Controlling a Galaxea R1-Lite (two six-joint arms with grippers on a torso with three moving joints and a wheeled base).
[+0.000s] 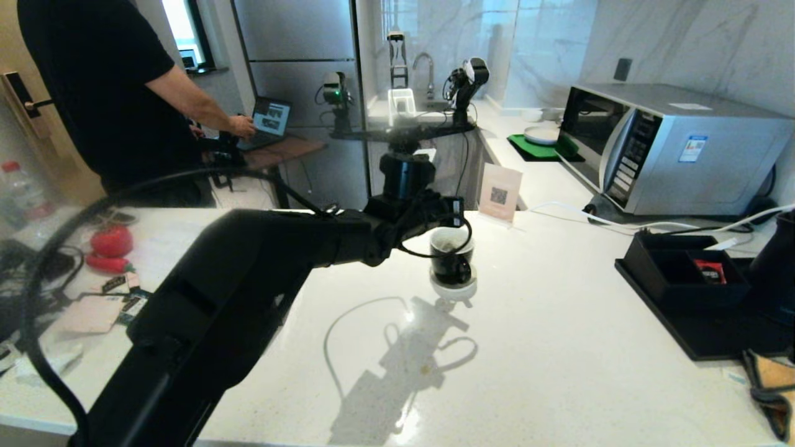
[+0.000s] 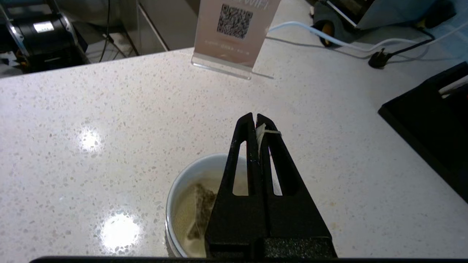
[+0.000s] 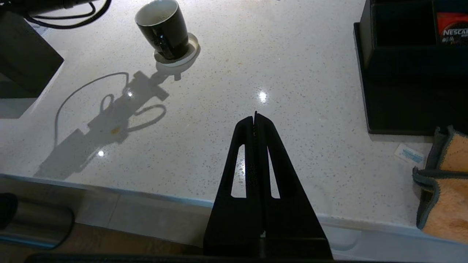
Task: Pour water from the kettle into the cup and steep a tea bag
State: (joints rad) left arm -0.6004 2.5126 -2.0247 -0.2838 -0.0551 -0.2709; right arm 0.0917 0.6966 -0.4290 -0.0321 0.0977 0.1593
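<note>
Next, I lift the tea bag (image 2: 203, 208), already sunk in pale water, above the cup's rim (image 1: 433, 237) with my left gripper, then lower it back in to steep.
The black cup (image 1: 452, 264) stands on its white saucer (image 1: 453, 292) mid-counter. My left arm (image 1: 348, 239) reaches over it. In the left wrist view the left gripper (image 2: 255, 117) is shut on the tea bag's white string (image 2: 261, 132) above the cup's rim (image 2: 190, 170). The tea bag (image 2: 201, 210) lies sunk in pale yellowish water (image 2: 181, 219). The kettle (image 1: 775, 267) shows partly at the far right edge. My right gripper (image 3: 255, 116) hangs shut and empty over the counter's front edge, well away from the cup (image 3: 162, 31).
A black tray with an organizer box (image 1: 683, 273) holding a red sachet (image 1: 710, 271) sits at the right. A QR sign (image 1: 500, 192) stands behind the cup, a microwave (image 1: 671, 149) beyond. An orange cloth (image 3: 446, 182) lies front right. A person stands far left.
</note>
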